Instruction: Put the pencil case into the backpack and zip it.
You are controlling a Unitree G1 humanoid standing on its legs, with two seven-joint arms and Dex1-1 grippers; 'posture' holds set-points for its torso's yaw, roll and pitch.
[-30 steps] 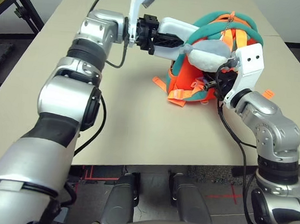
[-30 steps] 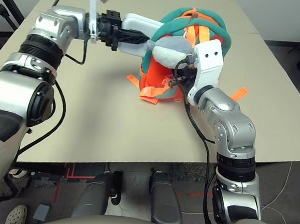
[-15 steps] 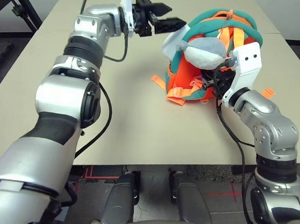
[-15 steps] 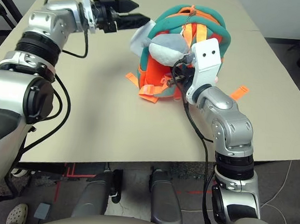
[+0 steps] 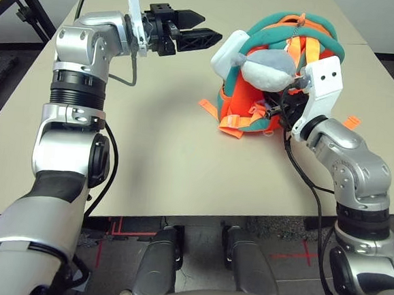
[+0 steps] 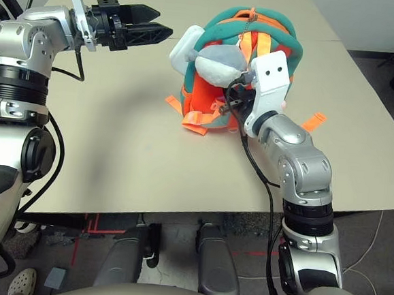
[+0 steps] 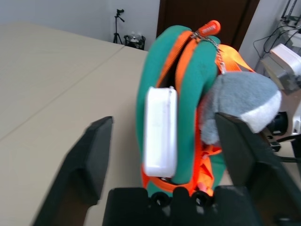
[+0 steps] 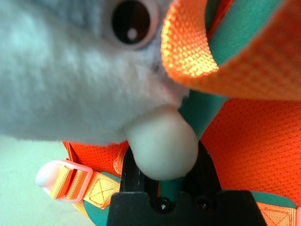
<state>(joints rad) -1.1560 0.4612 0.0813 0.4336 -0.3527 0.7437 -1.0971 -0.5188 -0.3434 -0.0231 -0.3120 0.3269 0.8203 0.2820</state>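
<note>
The grey plush toy (image 5: 268, 70) is tied to the orange zip tag by a chain (image 7: 218, 52), so the zip will slide closed when I pull the toy.
The orange and teal backpack (image 5: 314, 35) lies on the table with its zip mouth gaping toward my left arm. The white pencil case (image 5: 230, 49) stands lodged in that mouth, half of it sticking out; in the left wrist view the pencil case (image 7: 160, 132) sits on edge in the teal rim. My left gripper (image 5: 211, 27) hovers open a short way left of the case, touching nothing. The grey plush toy (image 5: 268, 68) rests on the bag beside the case. At the bag's near side my right gripper (image 8: 174, 188) is shut on the backpack's teal trim, with the toy pressed against it.
Loose orange strap ends (image 5: 229, 126) lie on the beige table (image 5: 149, 150) by the bag, and one more (image 5: 351, 123) by my right forearm. A black stand (image 5: 20, 7) sits beyond the table's far left corner. The near table edge (image 5: 178, 214) runs below the bag.
My left gripper let go of the pencil case, opened and drew back to the left. The case stays lodged in the backpack's mouth. The right arm has held still.
</note>
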